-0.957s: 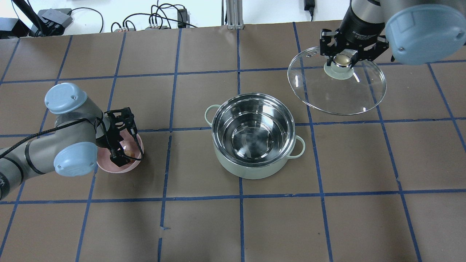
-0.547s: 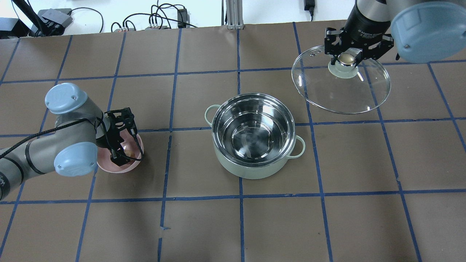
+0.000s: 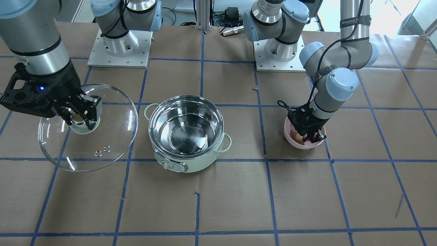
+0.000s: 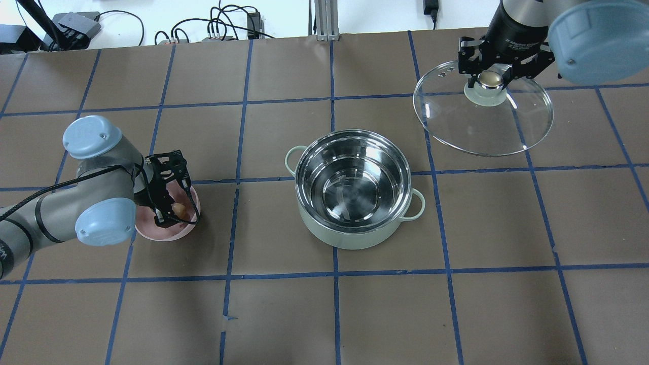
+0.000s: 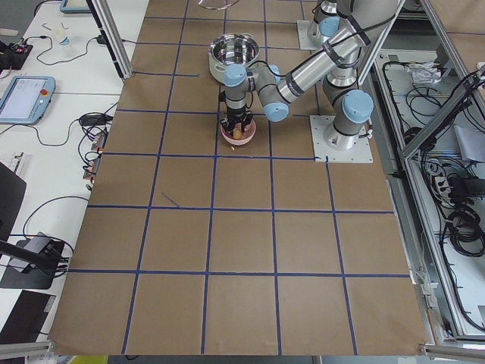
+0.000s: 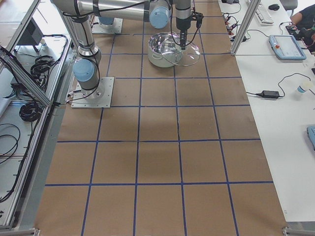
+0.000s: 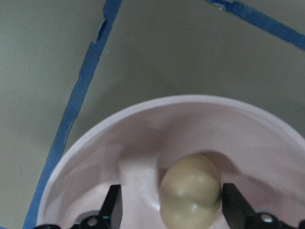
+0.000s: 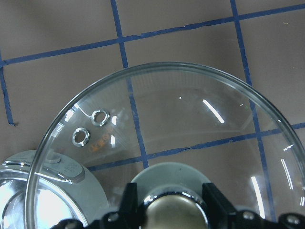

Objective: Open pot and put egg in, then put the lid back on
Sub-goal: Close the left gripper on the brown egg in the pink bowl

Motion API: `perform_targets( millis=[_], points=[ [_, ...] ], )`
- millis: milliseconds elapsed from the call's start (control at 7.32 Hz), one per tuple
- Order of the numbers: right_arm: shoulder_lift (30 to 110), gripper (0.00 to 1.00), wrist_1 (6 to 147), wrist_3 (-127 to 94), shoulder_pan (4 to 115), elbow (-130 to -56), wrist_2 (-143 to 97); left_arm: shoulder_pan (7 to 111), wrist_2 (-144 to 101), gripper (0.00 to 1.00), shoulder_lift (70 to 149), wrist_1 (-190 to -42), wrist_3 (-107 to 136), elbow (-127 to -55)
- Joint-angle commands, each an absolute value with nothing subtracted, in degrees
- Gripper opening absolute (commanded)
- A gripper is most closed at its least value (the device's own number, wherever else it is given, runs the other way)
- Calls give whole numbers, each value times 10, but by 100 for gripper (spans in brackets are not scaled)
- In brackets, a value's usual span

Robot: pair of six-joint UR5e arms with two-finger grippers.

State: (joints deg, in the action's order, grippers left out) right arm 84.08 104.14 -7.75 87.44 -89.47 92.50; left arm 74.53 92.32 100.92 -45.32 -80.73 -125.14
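Clear space (image 7: 139, 183) shows beside the tan egg (image 7: 190, 192), so the egg will come free when the robot lifts it, and the pink bowl will stay where it is, empty.
The mint-green pot (image 4: 355, 239) stands open at the table's middle, its steel inside empty; it also shows in the front view (image 3: 191, 165). My right gripper (image 4: 489, 80) is shut on the beige knob of the glass lid (image 4: 481, 129) and holds the lid tilted above the table, to the right of and beyond the pot; the lid also shows in the right wrist view (image 8: 190, 119). My left gripper (image 7: 174, 202) is open, down inside the pink bowl (image 7: 190, 119), with its fingers on either side of the tan egg (image 7: 190, 193). The egg lies on the bowl's bottom (image 4: 178, 208).
The pink bowl (image 4: 167, 232) sits on the left side of the table, about a grid square away from the pot. Cables and boxes (image 4: 218, 30) lie along the far edge. Both arm bases (image 3: 119, 48) stand on the robot's side.
My right gripper has carried the lid further right and away from the pot. My left gripper has stayed in the pink bowl around the egg.
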Motion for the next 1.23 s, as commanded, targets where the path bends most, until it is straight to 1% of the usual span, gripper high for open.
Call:
perform_targets(
  millis=[0, 137, 273, 410, 547, 1093],
  points=[
    [841, 36, 1041, -75, 867, -894, 920, 745, 924, 42, 1010, -454, -807, -1252],
    [841, 36, 1041, -75, 867, -895, 920, 745, 924, 34, 1010, -455, -807, -1252],
    [841, 36, 1042, -75, 867, -895, 920, 745, 924, 28, 1010, -455, -807, -1252],
    [841, 36, 1044, -75, 867, -898, 920, 745, 924, 21, 1009, -455, -807, -1252],
    [841, 36, 1043, -75, 867, -897, 920, 745, 924, 18, 1009, -455, -807, -1252],
    [849, 36, 1040, -76, 868, -899, 921, 747, 924, 18, 973, -494, -745, -1229]
  ],
)
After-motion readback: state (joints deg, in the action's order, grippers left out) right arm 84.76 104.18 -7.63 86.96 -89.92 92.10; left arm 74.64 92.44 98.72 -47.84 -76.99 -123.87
